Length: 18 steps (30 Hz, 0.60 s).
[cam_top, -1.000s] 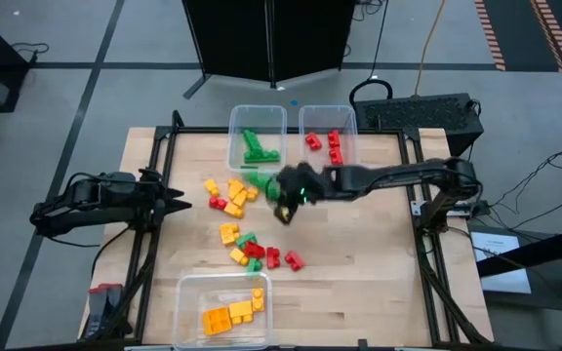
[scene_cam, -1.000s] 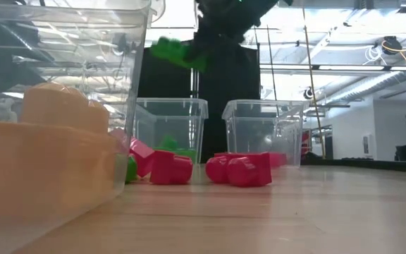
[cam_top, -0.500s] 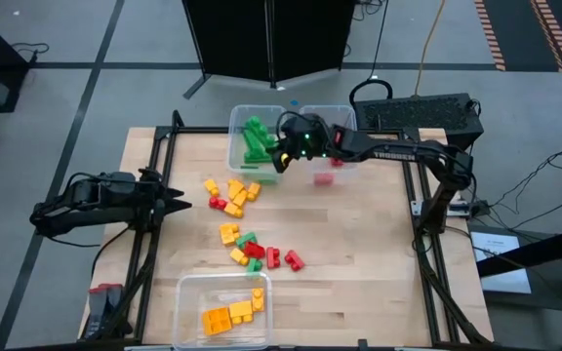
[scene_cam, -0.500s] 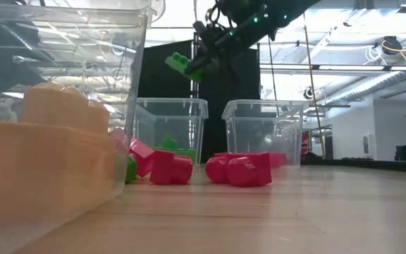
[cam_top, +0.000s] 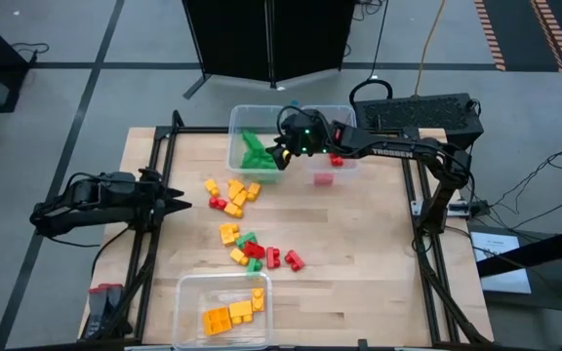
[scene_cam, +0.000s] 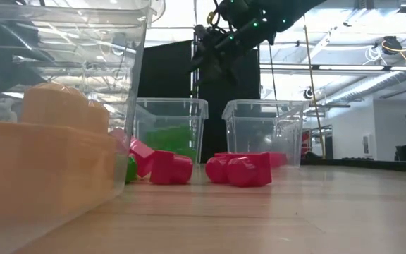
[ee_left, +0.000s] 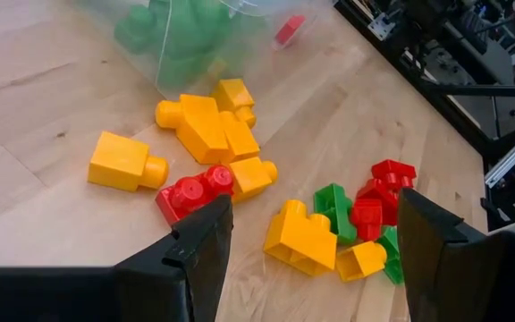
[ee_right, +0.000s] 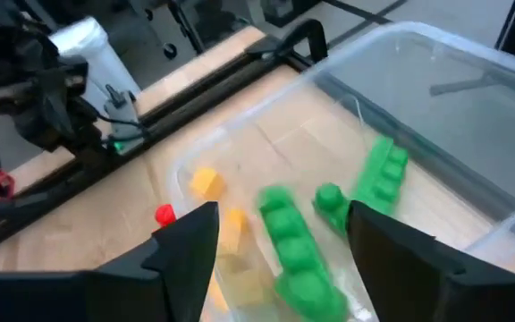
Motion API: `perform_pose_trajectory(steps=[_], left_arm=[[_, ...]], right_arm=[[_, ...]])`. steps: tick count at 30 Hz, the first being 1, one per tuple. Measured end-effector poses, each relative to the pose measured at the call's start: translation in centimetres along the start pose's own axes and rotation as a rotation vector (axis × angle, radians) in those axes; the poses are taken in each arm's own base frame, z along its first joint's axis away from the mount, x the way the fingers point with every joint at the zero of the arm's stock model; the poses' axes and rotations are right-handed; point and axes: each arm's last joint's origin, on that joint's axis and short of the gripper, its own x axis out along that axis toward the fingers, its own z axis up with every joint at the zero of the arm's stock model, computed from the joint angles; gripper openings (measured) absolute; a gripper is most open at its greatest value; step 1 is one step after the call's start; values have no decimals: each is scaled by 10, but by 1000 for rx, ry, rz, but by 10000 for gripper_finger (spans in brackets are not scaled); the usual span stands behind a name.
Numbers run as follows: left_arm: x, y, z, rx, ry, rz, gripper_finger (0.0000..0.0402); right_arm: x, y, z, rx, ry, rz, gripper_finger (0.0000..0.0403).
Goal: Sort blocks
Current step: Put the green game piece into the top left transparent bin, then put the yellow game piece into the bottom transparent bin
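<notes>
The yellow blocks lie bunched (cam_top: pixel 236 196) together with a red block close to the tub of green blocks, so my left gripper should separate them by pushing them toward the open wood (cam_top: pixel 283 214).
My right gripper (cam_top: pixel 279 151) (ee_right: pixel 280 219) hangs open over the far-left clear tub (cam_top: pixel 234 127), and it also shows high in the low view (scene_cam: pixel 213 49). Below its fingers, green blocks (ee_right: pixel 378 174) lie in that tub; one long green block (ee_right: pixel 289 241) is blurred there, apart from the fingers. Loose yellow, red and green blocks (cam_top: pixel 232 193) (cam_top: pixel 257 252) lie on the table's middle. My left gripper (cam_top: pixel 185 203) (ee_left: pixel 311 215) waits open at the table's left edge, pointing at those blocks (ee_left: pixel 302 234).
A second clear tub (cam_top: pixel 351 127) to the right of the green one holds red blocks. A third tub (cam_top: pixel 185 292) at the near edge holds yellow blocks. Black frame rails run along the table's left and right sides. Bare wood lies at the table's right half.
My right gripper has travelled from the table's middle toward the far edge, carrying a green block up and over the far-left tub. It has let go of it, and the block has fallen into the tub among the other green ones.
</notes>
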Motion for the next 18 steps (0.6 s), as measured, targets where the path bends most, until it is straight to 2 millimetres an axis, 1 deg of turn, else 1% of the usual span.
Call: perform_pose_trajectory(steps=[2, 4, 6, 8, 10, 12, 16, 18], left_arm=[[0, 0, 0, -1, -2, 2, 210], [0, 0, 1, -24, -16, 17, 210], [0, 1, 2, -76, -48, 52, 210], [0, 2, 3, -119, -75, 85, 206], [3, 3, 4, -163, -92, 134, 194], [7, 3, 5, -209, -99, 210, 177], [22, 2, 9, -227, -70, 374, 132], [31, 2, 10, -225, -34, 470, 110]], right_arm=[[0, 2, 3, 14, -22, 28, 234], [-1, 5, 7, 41, -26, 102, 222], [-7, 13, 16, 53, -18, 169, 207], [-17, 26, 30, 32, -51, 222, 186], [-36, 42, 47, -21, -86, 275, 160], [-58, 61, 69, -91, -158, 320, 134], [-116, 95, 106, -221, -244, 356, 86], [-147, 108, 119, -265, -270, 338, 65]])
